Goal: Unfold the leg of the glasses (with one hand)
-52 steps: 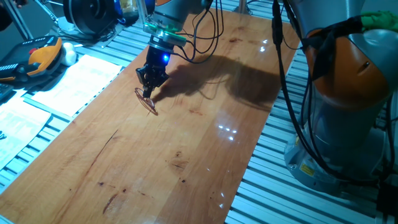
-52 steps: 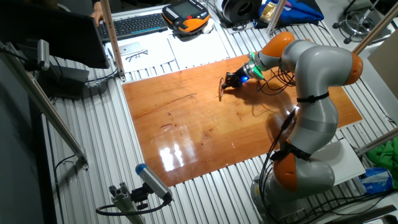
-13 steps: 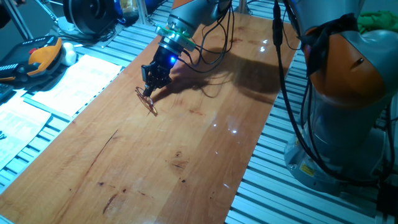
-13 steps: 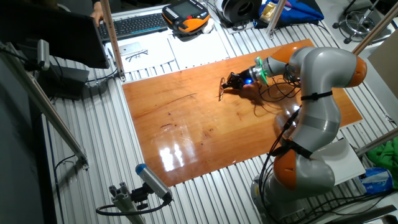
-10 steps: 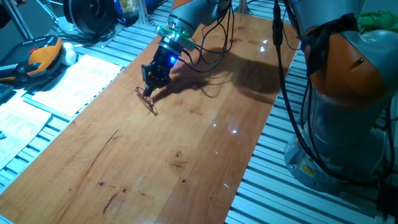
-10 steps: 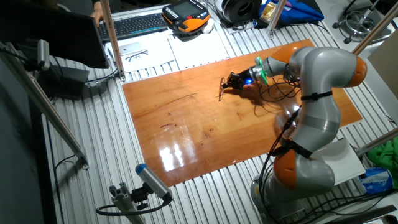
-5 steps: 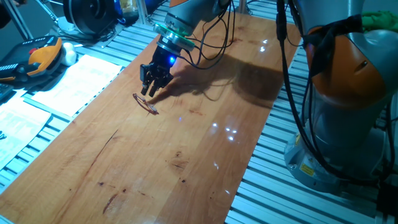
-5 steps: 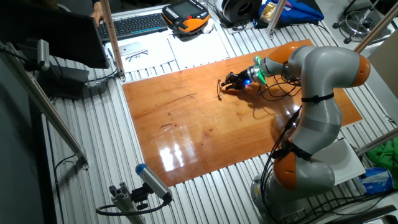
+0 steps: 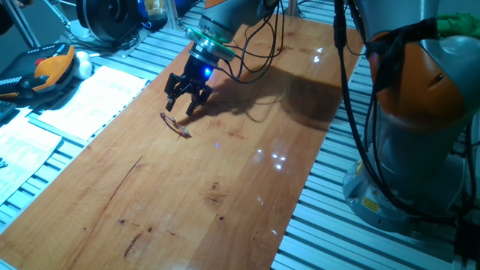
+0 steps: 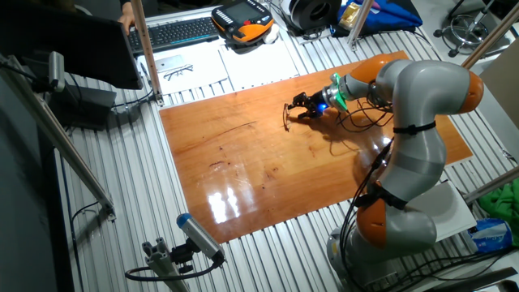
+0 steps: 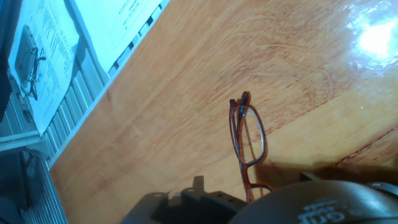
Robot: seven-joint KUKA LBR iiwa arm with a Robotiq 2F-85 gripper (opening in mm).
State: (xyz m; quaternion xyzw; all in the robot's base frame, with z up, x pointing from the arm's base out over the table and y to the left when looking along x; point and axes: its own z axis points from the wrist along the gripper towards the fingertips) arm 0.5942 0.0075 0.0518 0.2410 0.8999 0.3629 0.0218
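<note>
I expect a leg (image 11: 234,127) to swing wide open when I lift and turn the glasses, because the leg tips (image 11: 244,98) stick out free past the glasses' rim.
The glasses (image 9: 176,126) are a thin reddish-brown wire frame lying on the wooden tabletop (image 9: 225,180), apart from the fingers. In the hand view the glasses (image 11: 247,142) show slim oval rims stacked close together, with the lower end hidden behind the hand's dark body. My gripper (image 9: 181,106) hangs just above and behind them, its fingers spread open and empty. From the other side, the gripper (image 10: 297,106) sits right of the glasses (image 10: 287,117).
White papers (image 9: 86,97) lie left of the table, and an orange-and-black handset (image 9: 46,66) sits beyond them. A second pair of spectacles (image 10: 178,71) rests on a sheet near the keyboard (image 10: 174,31). The arm's base (image 9: 420,127) and cables (image 9: 255,45) fill the right.
The gripper was shut at the glasses a second ago. It has since opened and moved slightly away, and the glasses have settled lower on the table.
</note>
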